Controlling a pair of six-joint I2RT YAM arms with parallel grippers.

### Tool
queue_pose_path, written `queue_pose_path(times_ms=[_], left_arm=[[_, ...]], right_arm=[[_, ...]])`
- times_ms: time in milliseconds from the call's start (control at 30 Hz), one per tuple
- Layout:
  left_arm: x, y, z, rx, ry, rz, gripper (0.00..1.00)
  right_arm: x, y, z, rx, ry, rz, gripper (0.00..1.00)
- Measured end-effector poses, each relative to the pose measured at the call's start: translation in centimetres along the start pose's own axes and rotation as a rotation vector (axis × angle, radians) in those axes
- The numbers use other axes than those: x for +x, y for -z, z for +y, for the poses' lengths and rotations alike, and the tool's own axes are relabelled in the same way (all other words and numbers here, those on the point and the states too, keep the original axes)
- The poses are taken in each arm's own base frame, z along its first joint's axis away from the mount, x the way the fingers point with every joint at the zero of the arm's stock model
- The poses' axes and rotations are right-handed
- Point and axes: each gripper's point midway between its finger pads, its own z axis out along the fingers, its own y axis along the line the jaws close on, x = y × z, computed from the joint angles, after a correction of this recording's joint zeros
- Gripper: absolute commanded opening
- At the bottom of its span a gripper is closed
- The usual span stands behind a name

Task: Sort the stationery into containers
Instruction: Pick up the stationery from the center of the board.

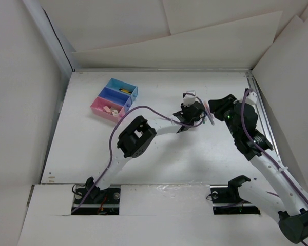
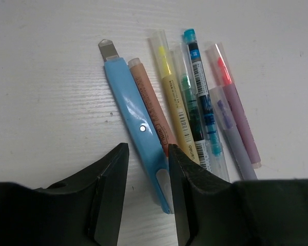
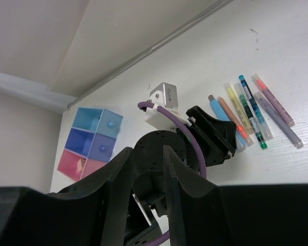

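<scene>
The light-blue utility knife lies flush against the brownish-pink pen, so I should grab the light-blue utility knife's near end with my left gripper and pull it clear before I lift it.
A utility knife and several pens lie side by side on the white table. From the left they are a slim light-blue utility knife, a brownish-pink pen, a yellow one, then green, teal, lilac and red-tipped ones. My left gripper is open low over the table, and the light-blue utility knife's near end lies between its fingers, close to the right finger. My right gripper is open and empty, raised to the right of the left gripper. The containers stand at the far left: light blue, blue-violet and pink.
Pale eraser-like blocks lie in the pink bin, and small yellow pieces show in one of the blue bins. White panels wall in the table at the left, back and right. In the top view the left gripper and right gripper are close together.
</scene>
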Motion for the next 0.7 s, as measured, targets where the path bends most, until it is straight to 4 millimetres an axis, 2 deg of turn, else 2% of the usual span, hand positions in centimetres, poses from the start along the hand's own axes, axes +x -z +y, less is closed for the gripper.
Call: queue_pose_path(times_ms=[200,300,433,700], left_arm=[[-0.2,-0.5,-0.5,-0.001,0.0,-0.001,0.33],[-0.1,-0.5,-0.4,-0.004,-0.002,0.002,0.26],[0.1,-0.5,0.0,-0.016,-0.004,-0.001,0.22],[0.4,1.5,2.7,-0.068,-0.01,-0.02,0.2]], right_arm=[[0.0,0.0,0.0,-0.001,0.003,0.0,0.36],[0.0,0.0,0.0,-0.001,0.007,0.0,0.36],[0.0,0.0,0.0,0.0,0.007,0.0,0.36],[0.0,0.0,0.0,-0.001,0.007,-0.001,0.36]])
